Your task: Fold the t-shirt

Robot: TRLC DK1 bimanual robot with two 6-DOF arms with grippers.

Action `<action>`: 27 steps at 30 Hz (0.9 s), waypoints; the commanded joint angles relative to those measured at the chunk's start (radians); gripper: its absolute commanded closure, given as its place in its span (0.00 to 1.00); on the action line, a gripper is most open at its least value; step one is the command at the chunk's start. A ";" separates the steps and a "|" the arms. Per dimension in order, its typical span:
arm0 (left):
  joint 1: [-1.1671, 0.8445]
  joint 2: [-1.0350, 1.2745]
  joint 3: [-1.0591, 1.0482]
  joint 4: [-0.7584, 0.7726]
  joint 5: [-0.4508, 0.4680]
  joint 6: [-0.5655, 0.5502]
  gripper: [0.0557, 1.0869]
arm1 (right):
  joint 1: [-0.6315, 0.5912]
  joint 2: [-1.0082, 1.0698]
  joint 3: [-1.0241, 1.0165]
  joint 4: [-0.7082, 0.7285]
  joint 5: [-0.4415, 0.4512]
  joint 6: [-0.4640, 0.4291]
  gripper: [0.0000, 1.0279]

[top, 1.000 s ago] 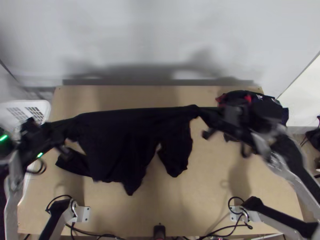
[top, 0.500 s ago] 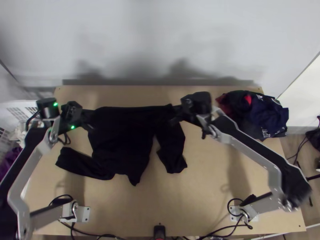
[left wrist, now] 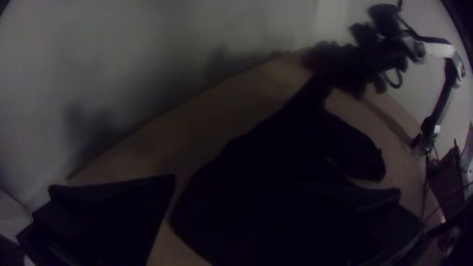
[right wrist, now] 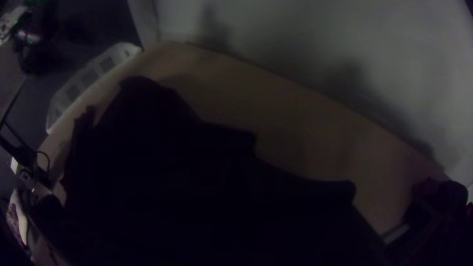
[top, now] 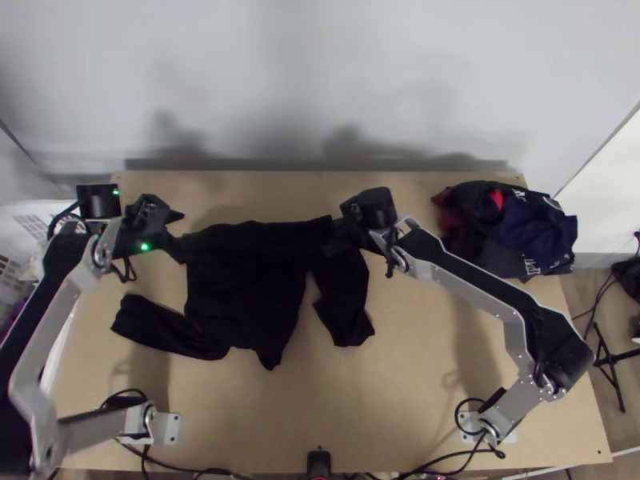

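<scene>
The black t-shirt is lying loose with an uneven lower edge, so I expect it to stretch out into a long narrow strip when I pull it.
The black t-shirt lies on the table, its upper edge running roughly straight between the two grippers. One sleeve points out to the lower left; the other hangs down toward the near edge. My left gripper is open at the shirt's upper left corner. In the left wrist view, the left gripper has its two fingers wide apart, with black cloth between and beyond them. My right gripper is at the shirt's upper right corner and hides part of it. Dark cloth spreads across the right wrist view.
A heap of dark and red clothes is at the table's far right. A white basket stands beyond the left edge. Bare wood shows to the right of the shirt, and a small black device sits at the near edge.
Both grippers have come closer together, the right one moving left and the left one right. The shirt, earlier stretched between them, has come down onto the table. My left gripper has opened.
</scene>
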 commanded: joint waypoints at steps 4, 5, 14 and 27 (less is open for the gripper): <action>-0.622 -0.195 0.057 -0.501 -0.059 -0.110 0.05 | 0.015 0.005 -0.041 -0.005 0.001 -0.007 0.97; -0.670 -0.198 0.034 -0.490 -0.059 -0.133 0.05 | 0.015 0.005 -0.042 -0.005 0.001 -0.007 0.97; -0.860 -0.096 -0.229 -0.346 -0.161 -0.090 0.05 | 0.009 0.012 -0.028 0.006 0.001 -0.009 0.97; -0.961 0.076 -0.310 -0.078 -0.386 -0.156 0.13 | -0.011 -0.015 -0.039 -0.003 0.001 -0.006 0.97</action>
